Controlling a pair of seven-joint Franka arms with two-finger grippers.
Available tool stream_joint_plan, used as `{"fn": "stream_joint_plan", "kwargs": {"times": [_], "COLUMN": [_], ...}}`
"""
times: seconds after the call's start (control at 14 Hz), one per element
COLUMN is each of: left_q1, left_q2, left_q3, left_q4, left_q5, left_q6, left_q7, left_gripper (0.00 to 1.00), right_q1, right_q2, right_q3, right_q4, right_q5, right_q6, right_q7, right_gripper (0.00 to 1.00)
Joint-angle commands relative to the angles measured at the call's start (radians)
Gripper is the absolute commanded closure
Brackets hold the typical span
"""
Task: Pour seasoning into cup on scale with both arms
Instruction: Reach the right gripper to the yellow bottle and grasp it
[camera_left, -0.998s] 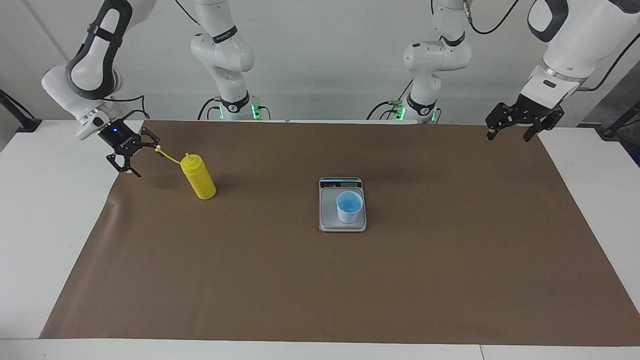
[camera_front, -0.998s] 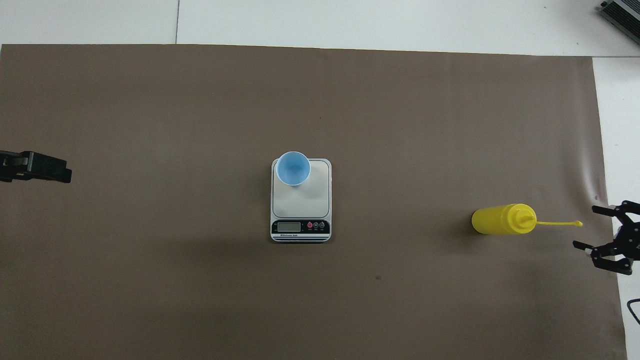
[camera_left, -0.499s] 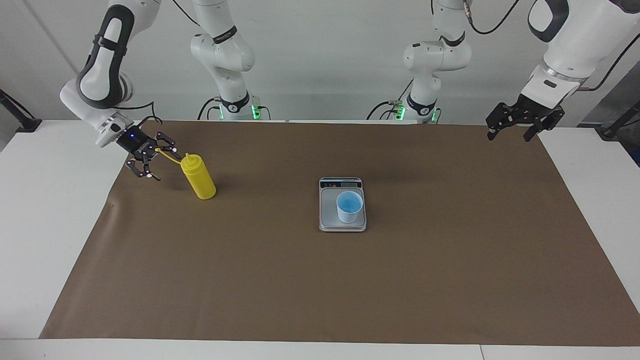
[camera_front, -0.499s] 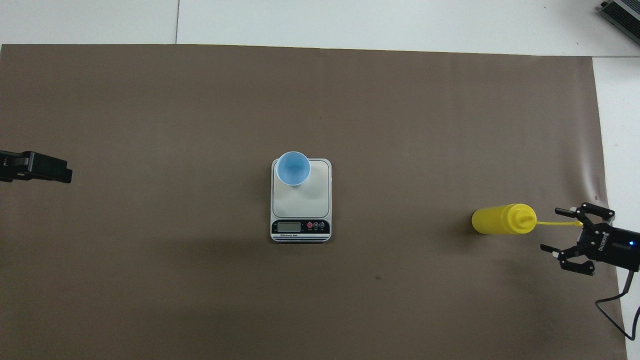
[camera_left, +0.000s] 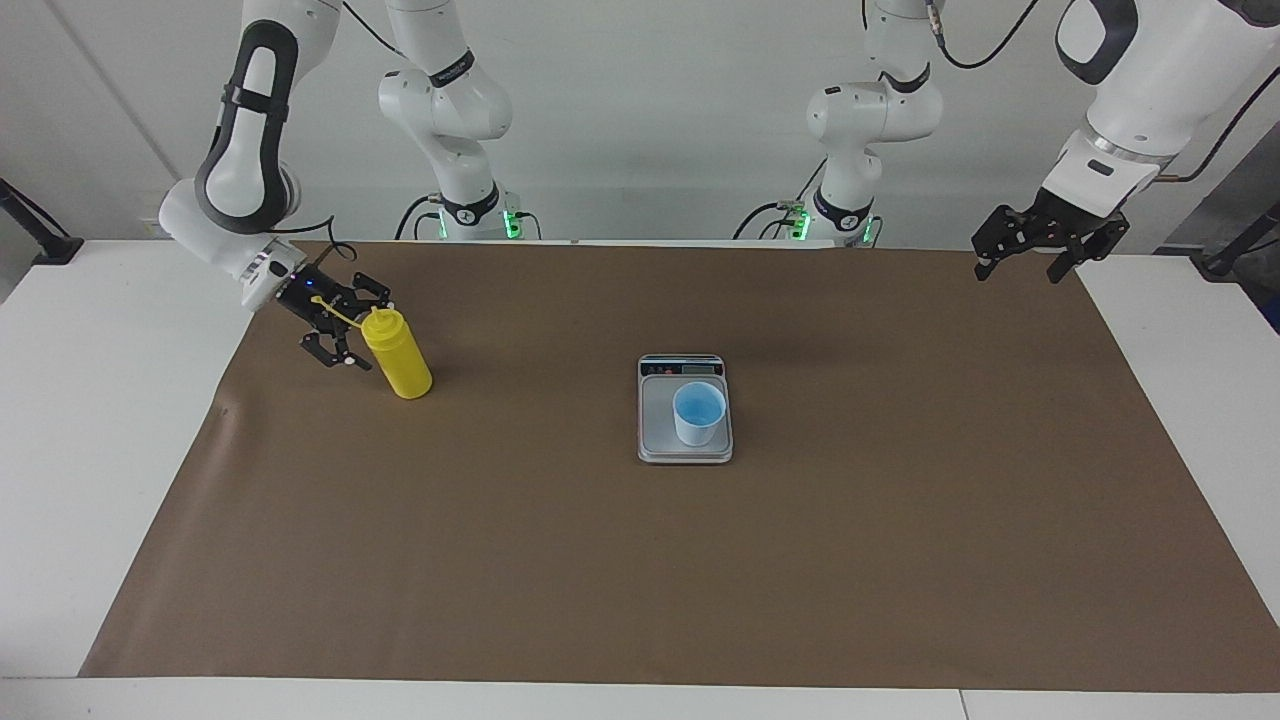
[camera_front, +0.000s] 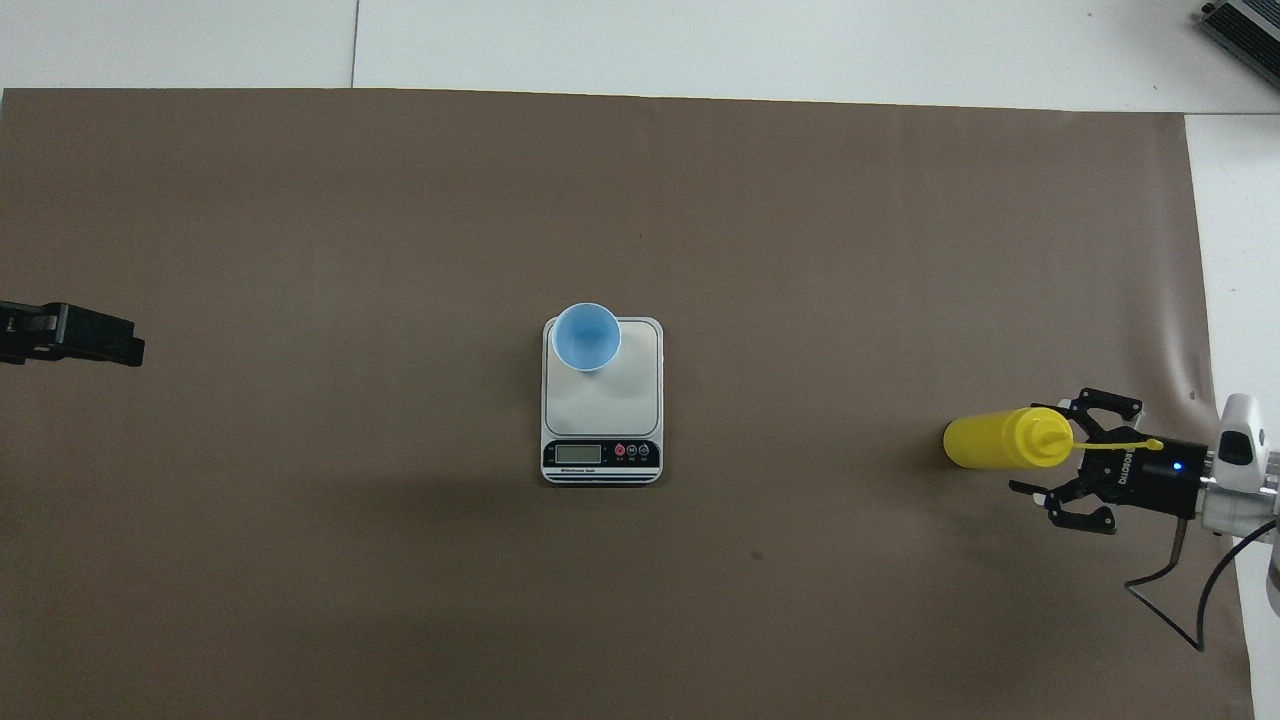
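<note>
The cap strap joins the bottle's top and its tip sticks out free. The cap strap should come along, still attached, when I carry the bottle.
The seasoning, a yellow squeeze bottle, stands upright on the brown mat toward the right arm's end of the table. My right gripper is open and low, with a finger on either side of the bottle's top. I cannot tell whether they touch it. The bottle's thin cap strap lies across the gripper's body. At the mat's middle the light-blue cup stands upright on the scale. My left gripper waits open in the air over the middle of the mat's edge at the left arm's end.
The brown mat covers most of the white table. The scale's display strip faces the robots. A black cable trails from the right gripper. A grey device sits at the table's corner farthest from the robots.
My right gripper has moved in from the table's end toward the bottle until its open fingers flank the bottle's top. The bottle, cup, scale and left gripper have not moved.
</note>
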Motion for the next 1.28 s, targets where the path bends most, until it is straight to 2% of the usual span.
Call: {"fn": "stream_joint_plan", "kwargs": {"times": [0.0,0.57,0.64,0.71,0.93,1.0,1.21], "left_q1": [0.008,0.008,0.008,0.008,0.008,0.008,0.008], "left_q2": [-0.014,-0.015,-0.014,-0.014,-0.014,-0.015,-0.015], "left_q3": [-0.002,-0.002,-0.001,-0.002,-0.001,-0.001,-0.001], "left_q4": [-0.008,-0.008,-0.008,-0.009,-0.009,-0.008,-0.008], "left_q5": [-0.002,-0.002,-0.002,-0.002,-0.002,-0.002,-0.002], "left_q6": [-0.012,-0.012,-0.012,-0.012,-0.012,-0.012,-0.012], "left_q7": [0.015,0.015,0.015,0.015,0.015,0.015,0.015], "left_gripper": [0.0,0.0,0.0,0.0,0.0,0.0,0.0], "right_q1": [0.011,0.062,0.068,0.071,0.095,0.098,0.125], "right_q2": [-0.011,0.01,0.012,0.021,0.024,0.023,0.019], "right_q3": [-0.001,-0.001,-0.001,-0.001,0.002,0.005,0.006], "right_q4": [-0.02,-0.038,-0.035,-0.027,-0.003,0.009,0.063], "right_q5": [0.043,0.106,0.106,0.106,0.106,0.104,0.09], "right_q6": [0.048,0.059,0.059,0.06,0.062,0.068,0.065], "right_q7": [-0.026,-0.032,-0.033,-0.039,-0.043,-0.041,-0.029], "right_gripper": [0.0,0.02,0.14,0.38,0.73,0.81,0.87]}}
